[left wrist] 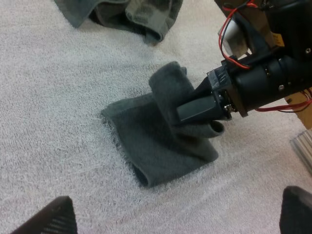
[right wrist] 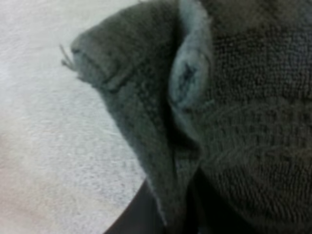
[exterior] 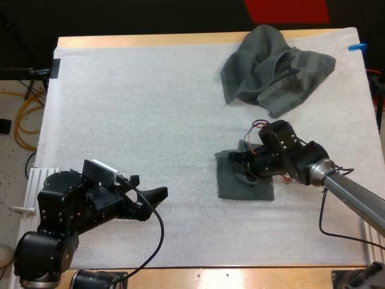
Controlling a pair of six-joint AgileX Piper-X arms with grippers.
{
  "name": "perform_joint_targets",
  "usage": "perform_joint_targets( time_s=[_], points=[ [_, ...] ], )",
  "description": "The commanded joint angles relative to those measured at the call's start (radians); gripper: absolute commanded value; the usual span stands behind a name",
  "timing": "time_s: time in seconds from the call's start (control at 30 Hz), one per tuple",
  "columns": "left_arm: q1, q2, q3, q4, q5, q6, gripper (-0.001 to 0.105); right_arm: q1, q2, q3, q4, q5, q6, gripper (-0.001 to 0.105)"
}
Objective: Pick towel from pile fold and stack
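The folded towel's near part (exterior: 245, 191) is flat and square, so I expect the whole towel (exterior: 231, 178) to slide along and stay folded when I pull its edge.
A small folded grey-green towel (exterior: 243, 180) lies on the white mat right of centre. My right gripper (exterior: 242, 160) is shut on a raised fold at its far edge; the left wrist view shows that fold of the towel (left wrist: 168, 92) pulled up around the right gripper (left wrist: 197, 114). In the right wrist view the towel (right wrist: 234, 122) is bunched against a dark finger (right wrist: 141, 217). A crumpled towel (exterior: 274, 69) sits at the far right of the mat. My left gripper (exterior: 145, 191) hovers open near the front left, well clear of the folded towel (left wrist: 151, 146), with fingertips (left wrist: 48, 219) wide apart.
The white mat (exterior: 138, 108) is bare across its left and middle. The crumpled towel (left wrist: 131, 12) lies beyond the folded one. The table's wooden front edge (exterior: 240, 274) runs in front of my left gripper.
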Motion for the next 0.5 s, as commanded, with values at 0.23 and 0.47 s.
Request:
perform_joint_targets(
  time_s=[0.23, 0.47],
  points=[
    [-0.001, -0.001, -0.004, -0.003, 0.008, -0.006, 0.080, 0.001, -0.011, -0.009, -0.019, -0.030, 0.006, 0.058],
    [-0.002, 0.022, -0.004, -0.013, 0.008, 0.005, 0.080, 0.006, -0.113, -0.010, -0.042, -0.036, -0.072, 0.079]
  ],
)
